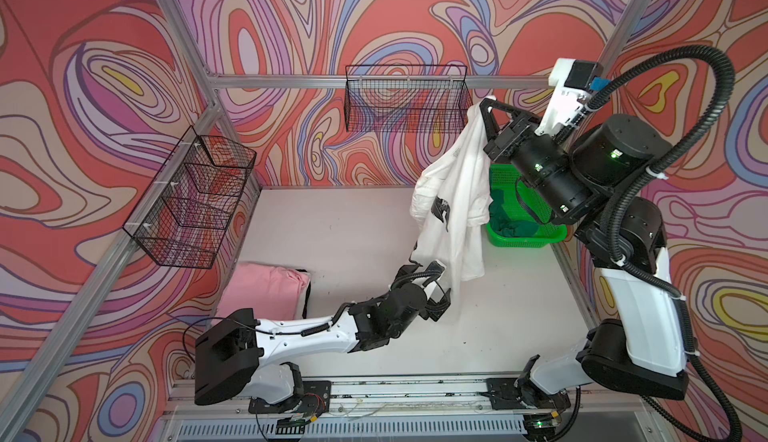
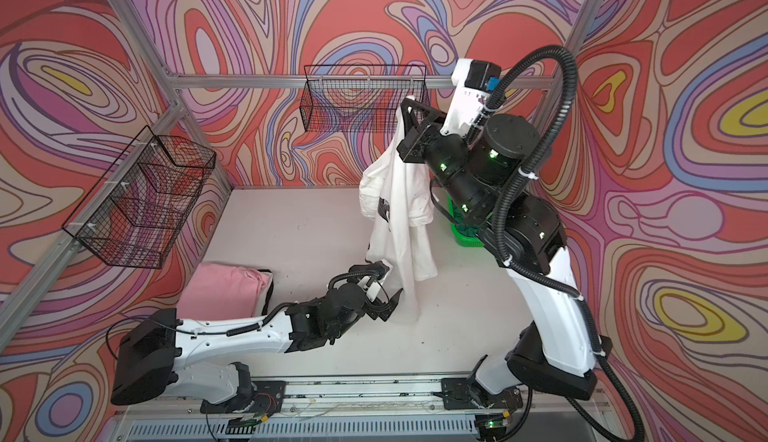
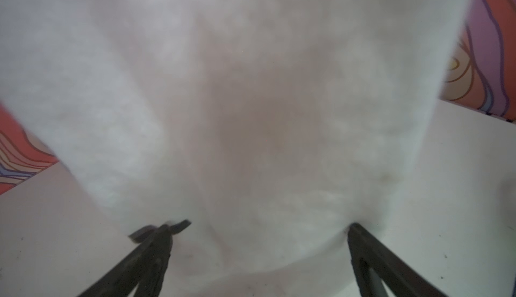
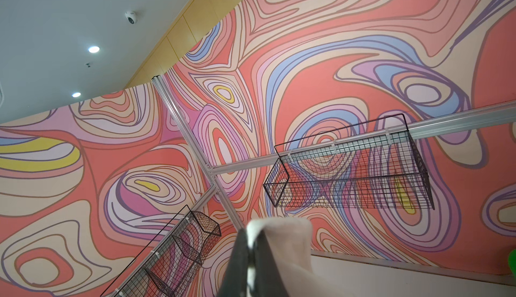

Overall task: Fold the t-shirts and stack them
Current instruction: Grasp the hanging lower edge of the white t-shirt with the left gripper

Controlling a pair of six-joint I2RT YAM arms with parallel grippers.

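Observation:
The white t-shirt [image 1: 450,190] is hanging in long limp folds [image 1: 466,230], so I expect its cloth to go tight between my grippers and sag below when I pull its hem.
The white t-shirt [image 1: 453,195] [image 2: 399,211] hangs in the air over the table's right half, pinched at its top by my right gripper [image 1: 484,103] [image 2: 405,105] [image 4: 251,234], which is shut on the cloth. My left gripper [image 1: 436,282] [image 2: 390,280] [image 3: 261,227] stands open at the shirt's lower hem, and white cloth [image 3: 251,86] fills the left wrist view between and beyond the fingertips. A folded pink t-shirt [image 1: 262,290] [image 2: 224,290] lies at the table's front left. A dark green t-shirt [image 1: 505,222] sits bunched in the green basket.
The bright green plastic basket [image 1: 523,236] [image 2: 465,236] stands at the table's back right, under the right arm. Black wire baskets hang on the left frame rail [image 1: 191,199] and on the back rail [image 1: 409,99] [image 4: 349,175]. The white table [image 1: 332,232] shows bare at its middle.

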